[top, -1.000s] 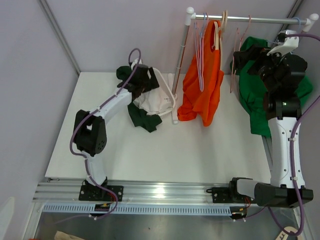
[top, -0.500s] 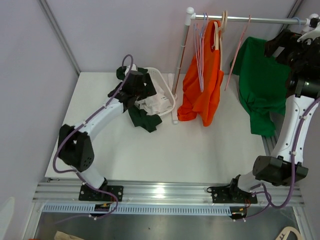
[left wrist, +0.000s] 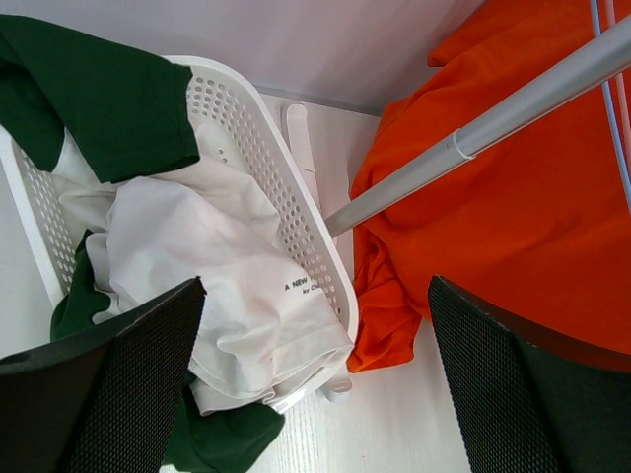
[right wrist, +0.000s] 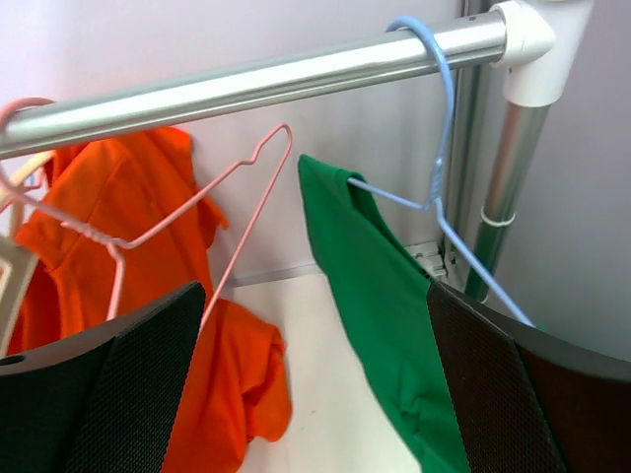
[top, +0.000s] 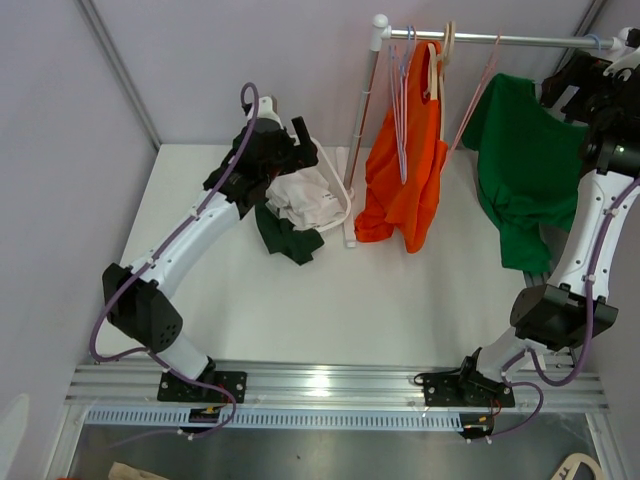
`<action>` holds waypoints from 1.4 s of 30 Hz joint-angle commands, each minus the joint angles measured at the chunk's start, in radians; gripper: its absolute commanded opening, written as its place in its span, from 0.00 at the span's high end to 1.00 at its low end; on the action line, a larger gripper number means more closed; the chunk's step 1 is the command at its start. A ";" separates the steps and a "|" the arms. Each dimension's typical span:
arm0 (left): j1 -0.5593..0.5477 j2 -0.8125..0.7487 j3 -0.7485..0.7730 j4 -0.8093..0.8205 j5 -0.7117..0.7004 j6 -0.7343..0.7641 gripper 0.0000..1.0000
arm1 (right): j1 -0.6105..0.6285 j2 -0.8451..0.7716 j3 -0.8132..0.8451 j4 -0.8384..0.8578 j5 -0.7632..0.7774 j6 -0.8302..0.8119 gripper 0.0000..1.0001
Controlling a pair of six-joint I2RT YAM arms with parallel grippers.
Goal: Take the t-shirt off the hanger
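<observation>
I expect the t-shirt (top: 525, 160) to come along when I lift the blue hanger off the bar, because the green t-shirt's shoulder still hangs over the blue hanger's wire (right wrist: 349, 183).
A green t-shirt (top: 520, 170) hangs from a blue hanger (right wrist: 439, 177) at the right end of the rail (top: 500, 40). One shoulder (right wrist: 385, 296) is still on the wire. My right gripper (right wrist: 315, 291) stands open just in front of this shirt, at rail height, with nothing between its fingers. In the top view it (top: 565, 88) is at the far right. My left gripper (left wrist: 315, 296) hovers open over a white basket (left wrist: 286, 187), which holds a white t-shirt (left wrist: 207, 266). An orange t-shirt (top: 410, 170) hangs near the rail's left end.
An empty pink hanger (right wrist: 237, 207) swings tilted between the orange and green shirts. A dark green garment (top: 290, 238) spills over the basket's front and another (left wrist: 108, 99) drapes its far rim. The rack's slanted pole (left wrist: 473, 138) stands right of the basket.
My left gripper opened wider and rose from the basket. My right arm moved sideways to the rail's right end, and the shirt now hangs spread out.
</observation>
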 commanded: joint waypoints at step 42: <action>-0.004 0.031 0.035 0.230 0.064 0.149 0.00 | -0.125 0.342 0.228 0.193 -0.367 0.073 0.81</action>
